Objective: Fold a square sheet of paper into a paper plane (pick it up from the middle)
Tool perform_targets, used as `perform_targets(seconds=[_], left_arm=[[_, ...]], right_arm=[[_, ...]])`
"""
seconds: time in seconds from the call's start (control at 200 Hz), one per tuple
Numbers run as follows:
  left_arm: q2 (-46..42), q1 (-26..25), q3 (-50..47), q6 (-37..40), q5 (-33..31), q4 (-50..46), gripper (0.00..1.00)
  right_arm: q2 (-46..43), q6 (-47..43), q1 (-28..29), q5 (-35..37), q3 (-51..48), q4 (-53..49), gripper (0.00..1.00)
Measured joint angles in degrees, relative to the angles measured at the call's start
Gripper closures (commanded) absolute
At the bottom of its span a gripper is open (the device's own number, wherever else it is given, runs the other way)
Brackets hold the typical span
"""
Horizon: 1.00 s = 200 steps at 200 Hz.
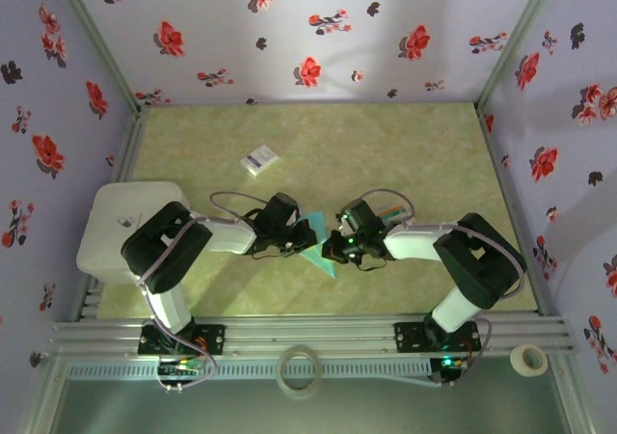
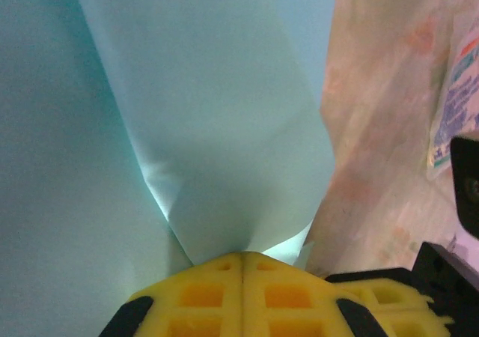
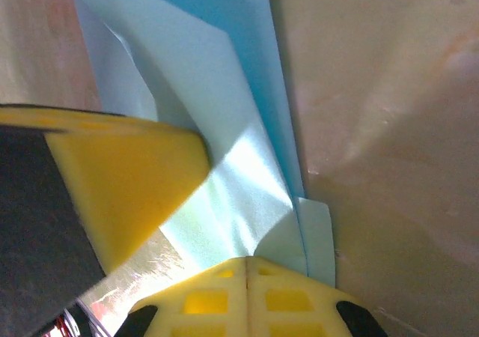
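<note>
The sheet's flap (image 2: 239, 168) curls at the robot's left gripper while the right gripper presses down the sheet's layers, so the left gripper should move outward and press the sheet's wide end (image 1: 316, 220).
The teal square sheet of paper (image 1: 318, 251) hangs folded in layers between my two grippers at mid-table, with a pointed corner toward the near edge. Whether it has the paper plane's dart shape I cannot tell. My left gripper (image 1: 303, 233) is shut on the paper; in the left wrist view its yellow fingertips (image 2: 242, 256) meet with a curled flap of the sheet (image 2: 224, 127) coming out of them. My right gripper (image 1: 335, 247) is shut on it too; its fingertips (image 3: 247, 260) pinch layered folds of the sheet (image 3: 247, 195). A yellow finger (image 3: 127, 180) of the left gripper crosses the right wrist view.
A small white card (image 1: 258, 159) lies farther back on the green table (image 1: 424, 154). A printed card (image 2: 456, 105) lies beside the paper. A white box (image 1: 120, 227) stands at the left edge. Two tape rolls (image 1: 299, 369) (image 1: 527, 359) lie in front of the arm bases. Flowered walls close in three sides.
</note>
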Motion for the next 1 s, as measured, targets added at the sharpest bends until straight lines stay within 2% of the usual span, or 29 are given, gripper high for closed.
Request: perform_targets(seconds=[0.15,0.31,0.63,1.0], left_arm=[[-2.36,0.28,0.00,0.31,-2.10,-1.46,1.00],[-3.17,0.13,0.81,1.36,-1.01,-1.05,0.99],[3.34,0.11,3.98,1.53,0.79,-0.13,0.99],[4.61,4.96,4.48,3.08,3.06,1.07,0.99]], right_arm=[[0.00,-0.02,0.00,0.00,0.00,-0.02,1.00],[0.00,-0.04,0.00,0.00,0.00,-0.02,1.00],[0.00,-0.04,-0.02,0.00,0.00,-0.02,1.00],[0.00,-1.07,-0.11,-0.04,-0.07,-0.02,1.00]])
